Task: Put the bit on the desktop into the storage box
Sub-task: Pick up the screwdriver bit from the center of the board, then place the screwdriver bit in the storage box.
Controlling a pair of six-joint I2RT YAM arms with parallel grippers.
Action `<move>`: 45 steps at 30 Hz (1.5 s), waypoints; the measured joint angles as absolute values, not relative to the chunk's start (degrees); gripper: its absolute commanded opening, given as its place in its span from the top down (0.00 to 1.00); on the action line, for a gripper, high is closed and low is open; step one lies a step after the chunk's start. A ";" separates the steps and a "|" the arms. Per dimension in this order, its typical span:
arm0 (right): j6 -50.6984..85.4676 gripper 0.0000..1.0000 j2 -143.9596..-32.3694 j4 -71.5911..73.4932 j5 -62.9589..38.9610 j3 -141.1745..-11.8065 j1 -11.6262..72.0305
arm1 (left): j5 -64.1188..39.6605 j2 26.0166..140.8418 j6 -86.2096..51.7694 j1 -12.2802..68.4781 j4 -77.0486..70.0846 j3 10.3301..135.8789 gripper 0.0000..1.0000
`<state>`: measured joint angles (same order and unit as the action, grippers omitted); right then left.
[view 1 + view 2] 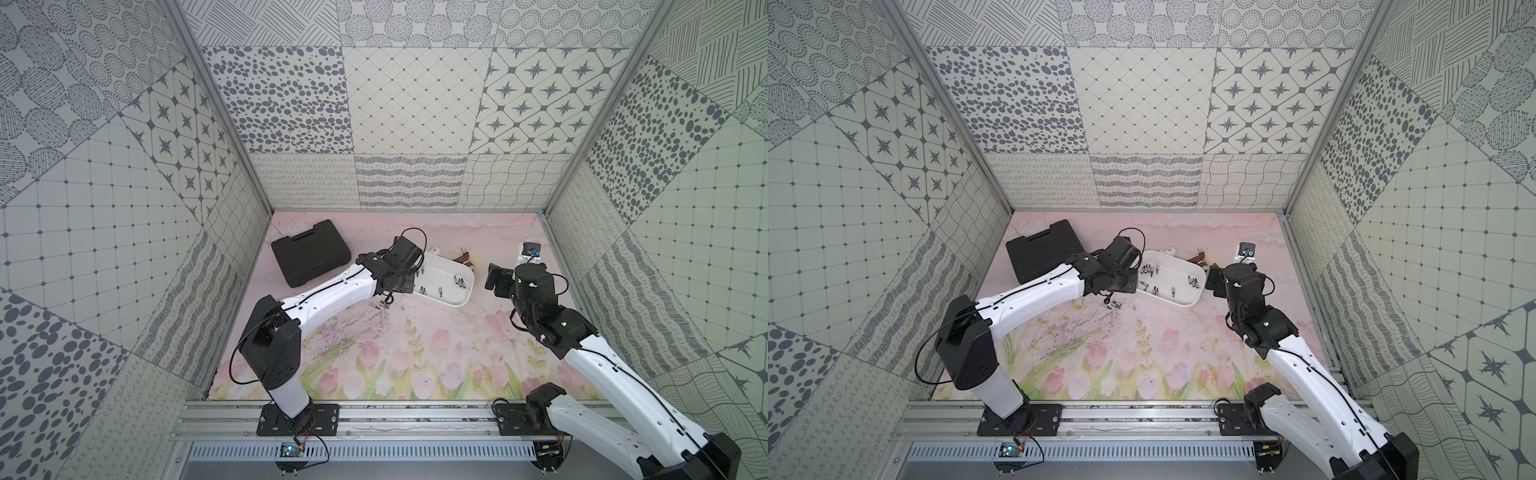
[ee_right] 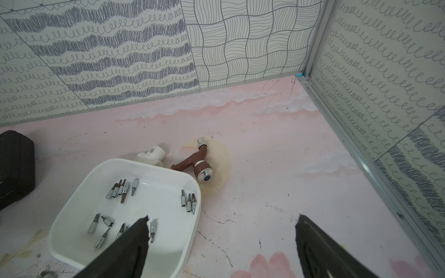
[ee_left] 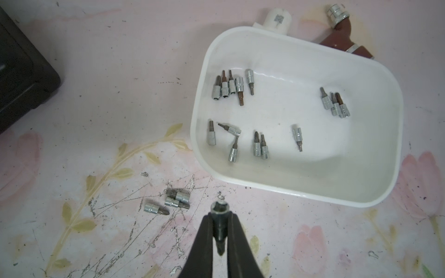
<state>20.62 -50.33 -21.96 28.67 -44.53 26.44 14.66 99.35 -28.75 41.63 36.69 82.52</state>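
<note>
The dark bit is between my fingers and the storage box's middle is clear, so my left gripper should keep going over the box's rim and let go low there.
My left gripper is shut on a dark bit, whose socket end sticks out past the fingertips. It hangs over the desktop, just outside the near rim of the white storage box. Three more bits lie together on the scratched surface beside it; both top views show them as small specks. Several bits lie inside the box. My right gripper is open and holds nothing, by the box's right side.
A black tool case lies at the back left. Behind the box lie a white pipe fitting and a brown tap. A small white device is mounted on my right arm's wrist. Patterned walls close in three sides.
</note>
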 measured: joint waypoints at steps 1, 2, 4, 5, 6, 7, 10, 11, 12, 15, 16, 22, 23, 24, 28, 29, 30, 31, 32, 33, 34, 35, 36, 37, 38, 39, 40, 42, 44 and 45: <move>20.62 0.03 -50.11 -21.98 28.69 -44.40 26.41 | 14.63 100.51 -28.45 41.82 36.71 83.72 0.92; 20.64 0.03 -49.93 -21.93 28.71 -44.25 26.37 | 14.59 101.67 -28.18 41.98 36.71 84.97 0.92; 20.64 0.03 -49.76 -21.98 28.75 -44.03 26.30 | 14.46 104.14 -27.38 42.22 36.95 87.53 0.92; 20.64 0.03 -49.76 -21.98 28.77 -44.01 26.30 | 14.37 105.47 -27.03 42.30 36.97 88.86 0.92; 20.64 0.03 -49.76 -21.96 28.75 -43.92 26.30 | 14.22 106.61 -26.81 42.35 36.97 89.95 0.92; 20.64 0.03 -49.71 -21.98 28.77 -43.83 26.30 | 14.04 107.98 -26.46 42.37 37.10 91.20 0.92; 20.64 0.03 -49.21 -21.98 28.82 -43.48 26.28 | 13.78 112.01 -25.69 42.39 37.47 94.98 0.92; 20.64 0.03 -49.06 -21.98 28.82 -43.35 26.28 | 13.74 113.47 -25.36 42.39 37.85 96.36 0.92; 20.67 0.03 -48.99 -21.98 28.86 -43.29 26.26 | 13.67 114.63 -25.26 42.39 37.98 97.45 0.92; 20.67 0.03 -48.99 -21.98 28.86 -43.20 26.26 | 13.56 118.45 -24.51 42.44 38.87 100.95 0.92; 20.67 0.03 -48.99 -21.98 28.86 -43.20 26.26 | 13.47 119.72 -24.27 42.50 39.13 102.15 0.93; 20.64 0.03 -48.99 -21.98 28.86 -43.20 26.26 | 12.40 126.63 -23.38 42.83 40.45 108.49 0.93; 20.64 0.03 -48.99 -21.98 28.86 -43.20 26.26 | 12.25 127.44 -23.22 42.87 40.62 109.19 0.93; 20.64 0.03 -48.99 -21.98 28.86 -43.18 26.26 | 12.08 128.31 -23.05 42.92 40.97 109.95 0.93; 20.71 0.03 -48.99 -21.98 28.86 -43.13 26.26 | 11.00 130.91 -22.55 43.00 42.02 111.92 0.93; 20.82 0.03 -48.97 -21.98 28.86 -43.13 26.26 | 10.79 131.48 -22.46 43.00 42.15 112.18 0.93; 20.88 0.03 -48.99 -21.98 28.86 -43.11 26.26 | 10.59 131.98 -22.39 43.00 42.33 112.36 0.93; 21.04 0.03 -48.99 -21.98 28.86 -43.11 26.26 | 10.46 132.40 -22.37 43.00 42.54 112.44 0.93; 21.10 0.03 -48.99 -21.98 28.86 -43.09 26.26 | 10.24 132.70 -22.37 43.00 42.74 112.51 0.92; 21.19 0.03 -48.99 -21.98 28.86 -43.09 26.26 | 10.04 133.01 -22.37 43.00 42.87 112.57 0.92; 21.30 0.03 -48.99 -21.98 28.84 -43.09 26.26 | 9.78 133.32 -22.37 43.00 43.03 112.64 0.93; 21.37 0.03 -48.99 -21.98 28.84 -43.09 26.26 | 9.56 133.47 -22.37 43.00 43.09 112.66 0.92; 21.47 0.03 -48.99 -21.98 28.84 -43.09 26.26 | 9.41 133.69 -22.37 43.00 43.18 112.73 0.92; 21.54 0.03 -48.99 -21.98 28.84 -43.09 26.26 | 9.21 133.86 -22.37 43.00 43.22 112.77 0.92; 21.56 0.03 -48.99 -21.98 28.82 -43.09 26.26 | 9.15 133.95 -22.37 43.00 43.29 112.84 0.92; 21.65 0.03 -48.99 -21.98 28.82 -43.09 26.26 | 9.04 134.02 -22.37 43.00 43.44 112.86 0.92; 21.67 0.03 -48.99 -21.98 28.84 -43.09 26.26 | 8.95 134.04 -22.37 43.00 43.66 112.92 0.92; 21.67 0.03 -48.99 -21.98 28.84 -43.09 26.26 | 8.73 134.04 -22.37 43.00 44.03 112.97 0.92; 21.67 0.03 -49.01 -21.98 28.84 -43.09 26.26 | 8.60 134.04 -22.37 43.03 44.31 113.01 0.91; 21.67 0.03 -49.08 -21.98 28.84 -43.09 26.24 | 8.60 134.04 -22.37 43.03 44.45 113.03 0.90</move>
